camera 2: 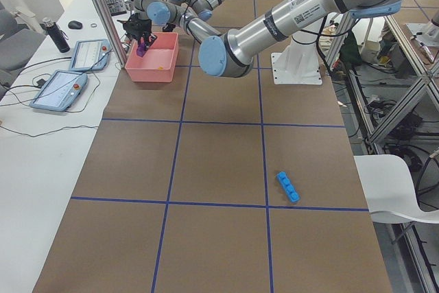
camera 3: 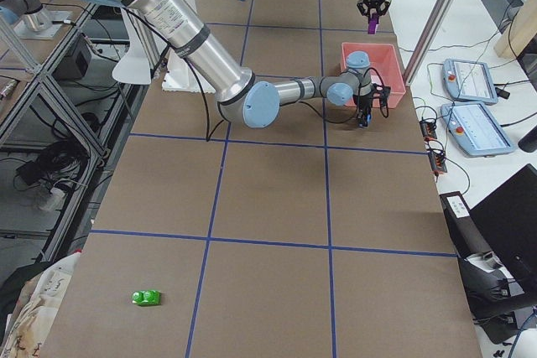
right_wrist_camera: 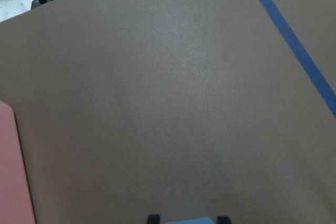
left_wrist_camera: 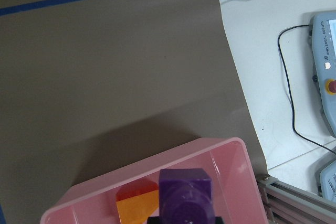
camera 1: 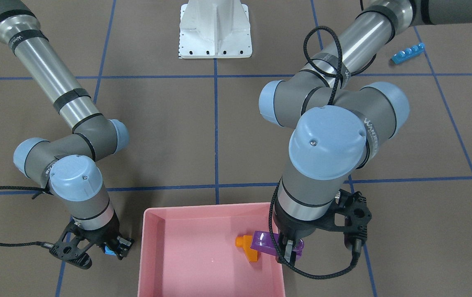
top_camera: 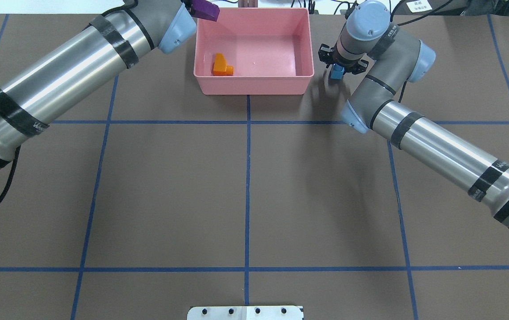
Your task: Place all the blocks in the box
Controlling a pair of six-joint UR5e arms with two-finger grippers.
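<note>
I should let go with my left gripper and back it out before my right gripper brings in the blue cube, because my left gripper with the purple brick is blocking the pink box.
The pink box stands at the table's far edge with the orange sloped brick inside. My left gripper is shut on the purple sloped brick and holds it above the box near the orange brick; the left wrist view shows the purple brick over the box. My right gripper is closing on the small blue cube just outside the box's end. The long blue bar and the green brick lie far off on the table.
The white base plate stands at the robot's side of the table. Teach pendants and cables lie on a white bench beyond the box. Blue tape lines cross the brown table.
</note>
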